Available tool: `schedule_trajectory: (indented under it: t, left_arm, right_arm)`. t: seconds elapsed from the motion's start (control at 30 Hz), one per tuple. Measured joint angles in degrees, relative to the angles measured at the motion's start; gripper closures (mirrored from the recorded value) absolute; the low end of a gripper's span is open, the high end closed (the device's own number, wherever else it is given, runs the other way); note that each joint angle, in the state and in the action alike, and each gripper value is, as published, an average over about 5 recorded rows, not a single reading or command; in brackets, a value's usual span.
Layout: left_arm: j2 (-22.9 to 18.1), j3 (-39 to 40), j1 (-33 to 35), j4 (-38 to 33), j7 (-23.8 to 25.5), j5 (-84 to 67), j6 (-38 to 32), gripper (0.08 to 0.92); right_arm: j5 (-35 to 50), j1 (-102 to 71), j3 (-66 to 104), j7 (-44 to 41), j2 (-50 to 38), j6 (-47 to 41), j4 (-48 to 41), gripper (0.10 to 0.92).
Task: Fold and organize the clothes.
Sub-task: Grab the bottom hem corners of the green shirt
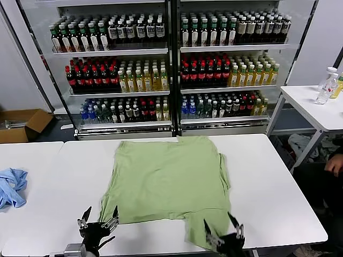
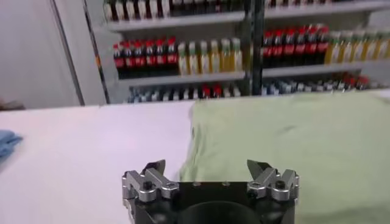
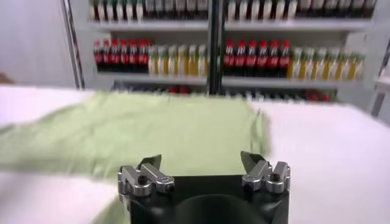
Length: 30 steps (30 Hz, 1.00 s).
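The sage-green shirt lies limp and wide [image 1: 169,179]. Its near edge [image 1: 150,220] will droop between my grippers and the shirt's far edge will stay in place when I lift.
The sage-green shirt [image 1: 170,179] lies spread flat on the white table [image 1: 268,176], plain side up; collar, buttons and print are hidden. One sleeve juts toward the front edge at the right. My left gripper [image 1: 101,216] is open and empty at the shirt's near left corner; the shirt's left edge lies just beyond it in the left wrist view [image 2: 292,134], where the gripper [image 2: 206,167] shows open. My right gripper [image 1: 221,226] is open and empty over the near sleeve; it [image 3: 200,162] shows open above the shirt [image 3: 152,131].
A crumpled blue cloth [image 1: 12,186] lies at the table's left end. Drink coolers [image 1: 171,59] stand behind the table. A second table [image 1: 316,107] with bottles stands at the right. A cardboard box [image 1: 21,124] sits on the floor at left.
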Motion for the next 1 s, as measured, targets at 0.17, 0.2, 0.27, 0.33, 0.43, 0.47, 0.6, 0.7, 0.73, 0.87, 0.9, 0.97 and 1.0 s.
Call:
schedule_trajectory:
  t: [0.17,0.2,0.27,0.33,0.43,0.47,0.6,0.7,0.73,0.87,0.9,0.97,1.0]
  left_arm:
    - [0.8,-0.3,-1.2,1.6,-0.7,-1.8,2.2,0.177]
    - [1.0,-0.4,-1.4,1.9,-0.8,-2.2,2.6,0.182]
    - [1.1,-0.3,-1.6,2.2,-0.9,-2.9,3.2,0.208]
    - [1.2,-0.2,-1.7,2.4,-1.0,-3.4,3.6,0.260]
    - [1.2,0.1,-1.8,2.6,-0.9,-4.1,4.1,0.346]
    - [1.2,0.2,-1.9,2.7,-0.8,-4.3,4.2,0.372]
    - [1.2,0.3,-2.3,3.3,-0.7,-5.0,4.8,0.485]
    - [1.3,0.3,-2.7,3.8,-0.5,-5.4,5.0,0.572]
    - [1.3,0.2,-2.8,4.0,-0.4,-5.5,5.0,0.606]
    - [1.4,-0.1,-3.3,4.5,-0.3,-6.0,5.0,0.719]
    - [1.5,-0.2,-3.3,4.7,-0.3,-6.1,5.0,0.745]
    - [1.6,-0.3,-3.4,4.8,-0.4,-6.0,4.9,0.805]
    - [1.7,-0.4,-3.4,4.8,-0.4,-6.0,4.9,0.831]
  right_arm:
    - [0.7,-0.5,-0.6,0.5,0.5,-0.4,-0.5,0.229]
    - [1.0,-0.6,-0.6,0.6,0.6,-0.5,-0.5,0.252]
    - [1.7,-0.8,-0.6,0.7,0.7,-0.6,-0.6,0.301]
    - [2.4,-1.1,-0.7,0.7,0.8,-0.8,-0.6,0.353]
    - [3.4,-1.4,-0.7,0.7,0.7,-1.0,-0.4,0.431]
    - [3.7,-1.5,-0.6,0.7,0.7,-1.0,-0.4,0.466]
    - [4.7,-1.4,-0.3,0.4,0.5,-1.0,-0.3,0.578]
    - [5.3,-1.2,0.0,0.1,0.3,-0.9,-0.2,0.665]
    - [5.5,-1.1,0.1,0.0,0.1,-0.9,-0.1,0.682]
    - [6.3,-0.6,0.9,-0.4,-0.5,-0.7,0.5,0.804]
    - [6.5,-0.5,1.2,-0.5,-0.7,-0.6,0.7,0.838]
    - [6.8,0.0,1.6,-0.7,-1.1,-0.4,1.2,0.884]
    - [7.0,0.3,1.9,-0.7,-1.4,-0.3,1.4,0.897]
